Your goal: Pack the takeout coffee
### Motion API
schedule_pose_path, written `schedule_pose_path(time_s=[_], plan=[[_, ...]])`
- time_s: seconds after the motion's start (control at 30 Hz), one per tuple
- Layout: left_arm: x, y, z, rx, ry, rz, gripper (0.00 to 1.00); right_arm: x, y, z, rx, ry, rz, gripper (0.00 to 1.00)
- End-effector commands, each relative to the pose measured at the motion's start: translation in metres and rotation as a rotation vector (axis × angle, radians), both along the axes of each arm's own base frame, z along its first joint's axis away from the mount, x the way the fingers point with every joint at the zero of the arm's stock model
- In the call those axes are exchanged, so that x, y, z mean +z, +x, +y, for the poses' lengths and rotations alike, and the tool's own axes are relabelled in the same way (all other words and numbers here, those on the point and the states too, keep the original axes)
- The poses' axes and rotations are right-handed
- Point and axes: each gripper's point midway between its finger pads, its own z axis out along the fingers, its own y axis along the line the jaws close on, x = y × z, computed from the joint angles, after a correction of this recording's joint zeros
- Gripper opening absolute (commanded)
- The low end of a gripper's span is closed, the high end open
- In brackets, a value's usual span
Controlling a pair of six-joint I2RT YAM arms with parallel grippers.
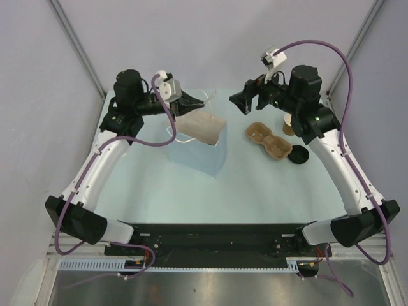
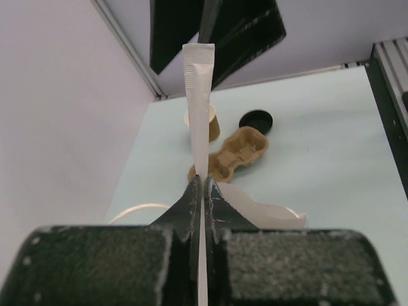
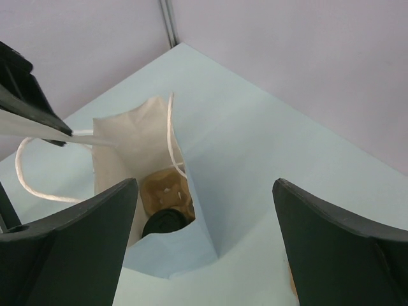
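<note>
The white strip's end [image 3: 112,143] is over the light-blue bag's opening [image 1: 201,126]. My left gripper should go on going down until the strip reaches inside, then let go.
The tall light-blue bag [image 1: 203,148] stands open at the middle left. My left gripper [image 1: 199,102] is shut on a white paper-wrapped stick, and holds it over the open bag. My right gripper [image 1: 241,102] hangs open and empty above the bag's right side. In the right wrist view the bag [image 3: 210,159] holds a brown pulp carrier [image 3: 167,190] with a black round lid [image 3: 166,223] in it. A tan cup [image 1: 288,125] without a lid stands at the right, partly hidden by my right arm. It also shows in the left wrist view [image 2: 213,122].
A second brown two-cup carrier [image 1: 269,140] lies on the table right of the bag. A loose black lid [image 1: 298,155] lies beside it. A white cord handle [image 3: 25,185] loops out at the bag's left. Grey walls close in the back and sides.
</note>
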Motion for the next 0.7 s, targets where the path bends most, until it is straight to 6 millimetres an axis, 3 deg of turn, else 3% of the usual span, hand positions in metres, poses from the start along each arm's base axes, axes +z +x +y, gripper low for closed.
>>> schedule_pose_path(time_s=[0.0,0.2,0.4,0.5,0.67], plan=[[-0.041,-0.002,-0.003,-0.063,0.094,0.003,0.00,0.006,-0.013,-0.013,-0.027,0.010,-0.006,0.93],[-0.094,0.004,0.004,-0.019,0.178,0.057,0.00,-0.004,-0.020,-0.021,-0.040,-0.016,0.021,0.93],[-0.119,0.033,0.014,0.088,0.222,0.120,0.00,-0.012,-0.022,-0.023,-0.041,-0.026,0.042,0.93],[-0.126,0.037,0.018,0.087,0.240,0.142,0.03,-0.015,-0.021,-0.024,-0.046,-0.030,0.051,0.93],[-0.124,0.033,0.025,0.066,0.261,0.145,0.32,-0.015,-0.022,-0.025,-0.048,-0.036,0.047,0.93]])
